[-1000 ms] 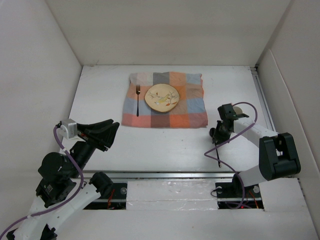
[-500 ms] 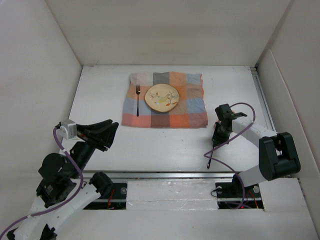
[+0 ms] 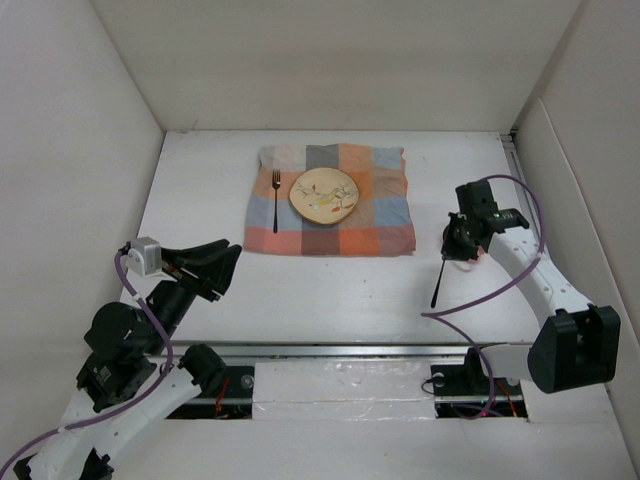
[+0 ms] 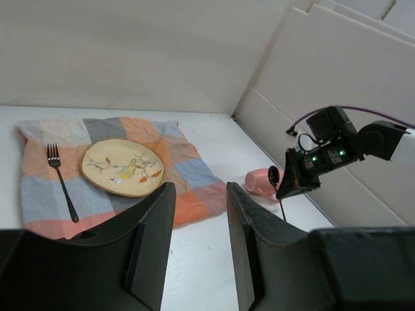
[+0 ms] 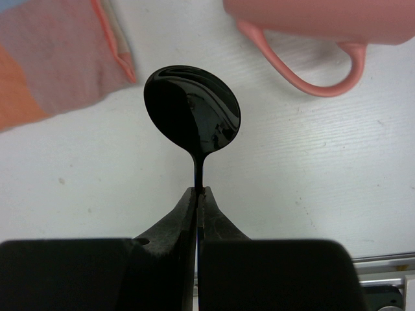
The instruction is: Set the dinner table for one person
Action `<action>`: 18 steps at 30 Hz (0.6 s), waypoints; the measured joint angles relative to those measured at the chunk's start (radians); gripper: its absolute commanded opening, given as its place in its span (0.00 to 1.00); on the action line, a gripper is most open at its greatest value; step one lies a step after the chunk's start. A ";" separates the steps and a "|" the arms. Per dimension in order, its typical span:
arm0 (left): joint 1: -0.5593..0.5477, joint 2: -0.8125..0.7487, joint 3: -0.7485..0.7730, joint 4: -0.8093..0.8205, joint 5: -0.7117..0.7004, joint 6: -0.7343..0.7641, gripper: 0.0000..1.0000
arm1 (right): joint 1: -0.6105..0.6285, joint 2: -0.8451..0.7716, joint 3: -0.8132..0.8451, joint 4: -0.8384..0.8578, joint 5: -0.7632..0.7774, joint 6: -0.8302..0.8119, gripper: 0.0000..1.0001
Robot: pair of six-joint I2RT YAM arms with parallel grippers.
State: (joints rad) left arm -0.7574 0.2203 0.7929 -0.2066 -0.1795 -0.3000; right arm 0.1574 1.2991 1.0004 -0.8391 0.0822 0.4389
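Note:
The black spoon's handle (image 3: pixel 437 287) points to the table's near edge like the fork's handle, so my right gripper should keep going to the free cloth (image 3: pixel 371 204) opposite the fork and let go there.
The white dinner table (image 3: pixel 330 290) carries a checked cloth (image 3: pixel 380 222) with a patterned plate (image 3: pixel 323 194) and a black fork (image 3: pixel 276 200) left of the plate. My right gripper (image 3: pixel 458 246) is shut on the neck of a black spoon (image 5: pixel 192 109), just right of the cloth's near right corner. The spoon's handle (image 3: pixel 438 285) slants toward the near edge. A pink mug (image 5: pixel 324 19) lies on its side just beyond the spoon bowl. My left gripper (image 3: pixel 215 262) is open and empty at the near left. Its wrist view shows the plate (image 4: pixel 123 167), fork (image 4: pixel 61 183) and mug (image 4: pixel 259 181).
White walls close in the table on the left, back and right. A metal rail (image 3: pixel 340 352) runs along the near edge in front of the arm bases. A purple cable (image 3: pixel 500 290) loops beside the right arm.
My right gripper has moved right and toward the back with the spoon, and its arm has swung outward. The left arm has shifted only slightly.

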 measured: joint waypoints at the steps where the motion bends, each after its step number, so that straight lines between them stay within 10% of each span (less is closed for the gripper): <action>1: 0.000 0.002 -0.002 -0.001 0.000 0.000 0.35 | 0.000 -0.010 0.014 -0.003 -0.003 -0.006 0.00; 8: 0.000 0.027 -0.011 0.000 0.007 0.000 0.34 | 0.022 0.071 0.172 0.017 -0.042 -0.042 0.00; 18: 0.000 0.047 -0.027 0.002 0.003 0.000 0.35 | 0.169 0.610 0.732 0.095 -0.121 -0.114 0.00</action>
State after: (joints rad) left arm -0.7578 0.2672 0.7658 -0.2050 -0.1768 -0.2996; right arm 0.3260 1.9091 1.7329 -0.7441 -0.0391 0.3248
